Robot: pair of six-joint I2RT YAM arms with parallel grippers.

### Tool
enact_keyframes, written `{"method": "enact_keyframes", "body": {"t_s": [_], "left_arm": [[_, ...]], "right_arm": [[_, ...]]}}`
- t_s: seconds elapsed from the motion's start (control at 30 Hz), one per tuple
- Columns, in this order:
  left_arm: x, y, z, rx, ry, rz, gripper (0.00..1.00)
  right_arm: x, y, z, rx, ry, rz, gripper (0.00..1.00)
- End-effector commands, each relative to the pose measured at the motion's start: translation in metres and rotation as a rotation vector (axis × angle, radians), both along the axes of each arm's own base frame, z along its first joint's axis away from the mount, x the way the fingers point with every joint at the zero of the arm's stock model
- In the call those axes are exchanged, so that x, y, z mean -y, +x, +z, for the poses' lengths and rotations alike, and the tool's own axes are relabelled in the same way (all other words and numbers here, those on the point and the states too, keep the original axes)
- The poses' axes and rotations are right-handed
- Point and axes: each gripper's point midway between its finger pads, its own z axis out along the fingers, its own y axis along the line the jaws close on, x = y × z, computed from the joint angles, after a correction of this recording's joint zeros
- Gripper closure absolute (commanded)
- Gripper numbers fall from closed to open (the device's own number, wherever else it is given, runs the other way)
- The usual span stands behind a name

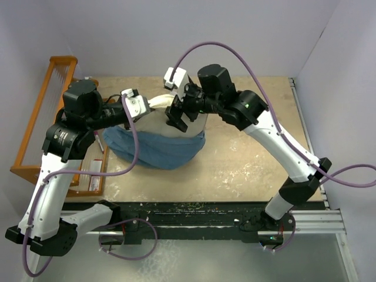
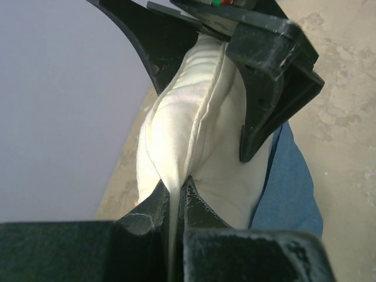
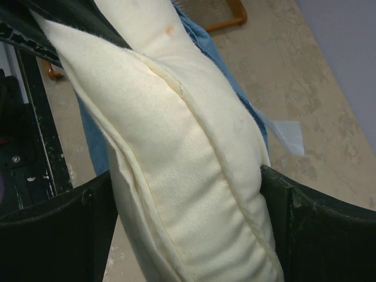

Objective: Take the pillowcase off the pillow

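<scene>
With both grippers on the pillow and its lower end in the pillowcase (image 1: pixel 164 134), my left gripper should leave the pillow to my right gripper and take the pillowcase (image 1: pixel 116 141).
The cream pillow (image 1: pixel 157 106) is held up off the table, and its lower end sits in the dusty-blue pillowcase (image 1: pixel 158 148), which is bunched on the table. My left gripper (image 2: pixel 176 187) is shut on the thin seam edge of the pillow (image 2: pixel 194 135). My right gripper (image 3: pixel 185 188) is open wide. Its two fingers straddle the plump side of the pillow (image 3: pixel 176 147), which fills the gap between them. From above, the right gripper (image 1: pixel 179 117) is just right of the left gripper (image 1: pixel 147 106). Blue pillowcase fabric (image 3: pixel 94 135) hangs behind the pillow. A small white tag (image 3: pixel 288 135) sticks out.
An orange wooden rack (image 1: pixel 44 117) stands along the table's left edge, with a flat box (image 1: pixel 94 170) beside it. Pale walls close in the back and both sides. The tan tabletop (image 1: pixel 247 164) stretches to the right of the cloth.
</scene>
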Motion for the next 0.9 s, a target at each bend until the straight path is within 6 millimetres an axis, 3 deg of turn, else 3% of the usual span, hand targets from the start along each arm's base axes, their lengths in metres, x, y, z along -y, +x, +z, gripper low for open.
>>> {"method": "enact_keyframes", "body": {"t_s": [0.0, 0.1, 0.17, 0.2, 0.23, 0.27, 0.3, 0.4, 0.47, 0.5, 0.67, 0.87], "left_arm": [[0.012, -0.012, 0.014, 0.066, -0.029, -0.107, 1.00], [0.013, -0.013, 0.016, 0.069, -0.041, -0.110, 1.00], [0.014, -0.013, 0.018, 0.069, -0.046, -0.117, 1.00], [0.015, -0.011, 0.018, 0.063, -0.050, -0.113, 1.00], [0.015, -0.008, 0.019, 0.054, -0.059, -0.101, 0.93], [0.014, -0.005, 0.021, 0.049, -0.066, -0.083, 0.69], [0.013, -0.002, 0.019, 0.037, -0.062, -0.068, 0.49], [0.005, 0.006, 0.008, 0.011, -0.038, 0.000, 0.29], [0.000, 0.010, -0.008, -0.018, -0.007, 0.034, 0.06], [-0.003, 0.011, -0.016, -0.038, 0.008, 0.048, 0.00], [-0.005, 0.007, -0.042, -0.166, 0.070, 0.044, 0.01], [-0.012, 0.012, -0.071, -0.304, 0.137, 0.041, 0.01]], "right_arm": [[0.008, -0.020, 0.016, 0.041, 0.024, 0.043, 0.09], [0.008, -0.024, -0.005, -0.009, 0.033, 0.035, 0.24], [0.007, -0.023, -0.013, -0.020, 0.053, 0.011, 0.40], [0.009, -0.019, -0.017, -0.036, 0.070, -0.034, 0.57], [0.010, -0.019, -0.018, -0.054, 0.101, -0.064, 0.80], [0.017, -0.009, -0.015, -0.053, 0.136, -0.144, 1.00], [0.022, -0.002, -0.007, -0.047, 0.195, -0.199, 1.00], [0.034, 0.011, 0.029, -0.056, 0.384, -0.292, 1.00], [0.034, 0.019, 0.046, -0.067, 0.450, -0.336, 1.00], [0.033, 0.021, 0.052, -0.078, 0.478, -0.351, 1.00], [0.033, 0.030, 0.061, -0.105, 0.608, -0.416, 1.00], [0.036, 0.033, 0.070, -0.097, 0.607, -0.424, 1.00]]}}
